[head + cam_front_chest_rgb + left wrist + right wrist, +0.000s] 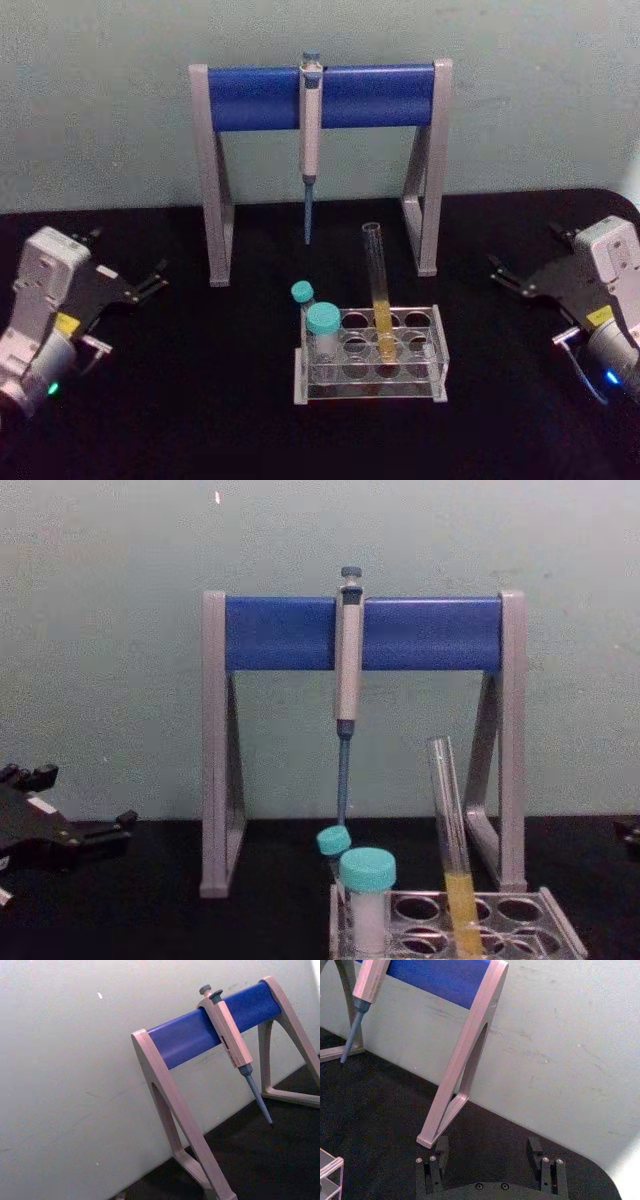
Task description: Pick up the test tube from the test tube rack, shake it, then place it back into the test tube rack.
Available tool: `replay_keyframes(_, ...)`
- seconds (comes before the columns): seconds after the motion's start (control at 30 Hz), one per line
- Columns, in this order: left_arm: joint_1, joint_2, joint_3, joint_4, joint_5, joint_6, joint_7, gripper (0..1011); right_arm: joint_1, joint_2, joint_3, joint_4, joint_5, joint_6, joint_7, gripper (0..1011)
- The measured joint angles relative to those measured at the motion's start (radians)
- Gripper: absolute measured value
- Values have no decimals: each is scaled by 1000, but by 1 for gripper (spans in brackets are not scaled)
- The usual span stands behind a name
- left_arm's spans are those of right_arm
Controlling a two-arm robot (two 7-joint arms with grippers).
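Note:
The test tube (450, 820) is leaning loosely in its wide rack hole (467, 909). The test tube will slip out and leave the rack behind when I lift.
The test tube (379, 290) is a slim clear glass tube with yellow-orange liquid in its lower part. It stands slightly tilted in a middle hole of the clear test tube rack (370, 386) at the table's centre front. From the side, the test tube (450, 830) rises well above the rack (562, 927). My left gripper (152, 280) rests open at the far left of the table, well clear of the rack. My right gripper (504, 273) rests open at the far right, its two fingers (441, 1148) spread wide over bare black table.
Two teal-capped white vials (323, 322) stand in the rack's left holes. Behind the rack stands a tall grey-legged stand with a blue crossbar (250, 97), a pipette (310, 130) hanging from it. Black table lies open between each gripper and the rack.

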Motion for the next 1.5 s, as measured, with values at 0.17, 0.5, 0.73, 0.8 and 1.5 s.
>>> replay_keyframes(0.17,0,0,0,0,0,0,0,1009,0,0,0,0,0,0,0,1000)
replay_keyframes(0.5,0,0,0,0,0,0,0,1009,-31,4,27,-35,1,22,29,1000)
replay_keyframes(0.73,0,0,0,0,0,0,0,1010,-88,27,57,-111,58,64,91,1000)
replay_keyframes(0.8,0,0,0,0,0,0,0,1010,-102,33,65,-132,80,76,115,1000)
replay_keyframes(1.5,0,0,0,0,0,0,0,1010,-105,35,73,-258,243,244,399,1000)
